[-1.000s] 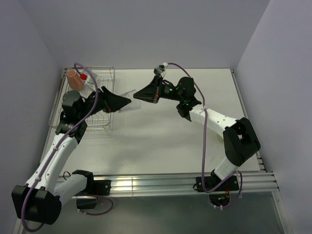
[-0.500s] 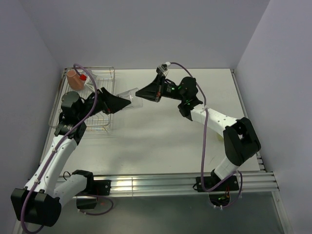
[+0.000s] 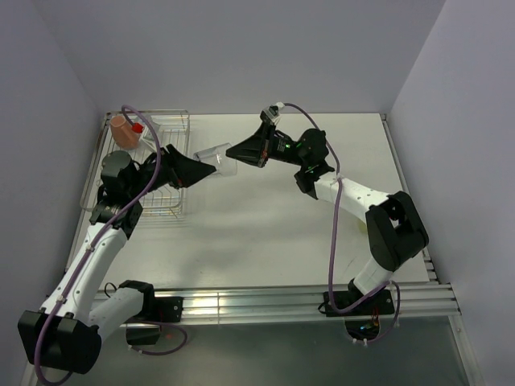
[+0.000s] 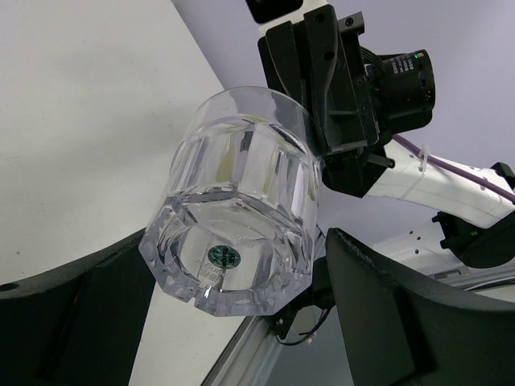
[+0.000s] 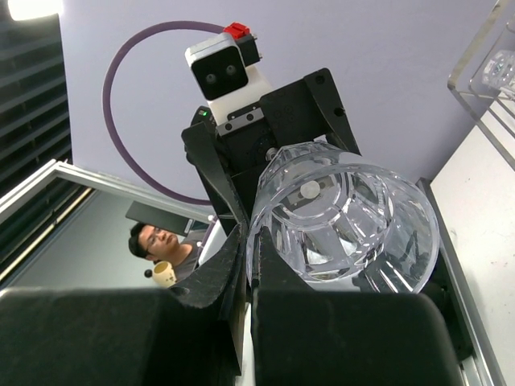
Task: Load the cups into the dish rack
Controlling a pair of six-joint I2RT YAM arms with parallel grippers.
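Next, I close my left gripper on the tumbler's base (image 4: 225, 269) and carry the tumbler into the rack with it, because my right gripper is pinching the tumbler's rim (image 4: 261, 98) short of the rack.
A clear tumbler (image 3: 214, 156) hangs in the air, tilted, between my two grippers. My right gripper (image 3: 239, 152) is shut on its rim, one finger inside and one outside the wall; the right wrist view shows the tumbler (image 5: 346, 217) and the pinch (image 5: 251, 241). My left gripper (image 3: 199, 170) is open, its fingers on either side of the tumbler's base (image 4: 233, 257) with gaps showing. The terracotta mug (image 3: 123, 131) sits at the far left corner of the wire dish rack (image 3: 169, 207). I cannot make out the other clear tumbler for certain.
The rack stands at the table's left edge, under and behind my left arm. Purple-grey walls close in on three sides. A clear shape (image 5: 492, 64) shows at the upper right of the right wrist view.
My right gripper has moved the tumbler a little to the right and toward the far side, its base between my left gripper's open fingers. The left arm has barely moved.
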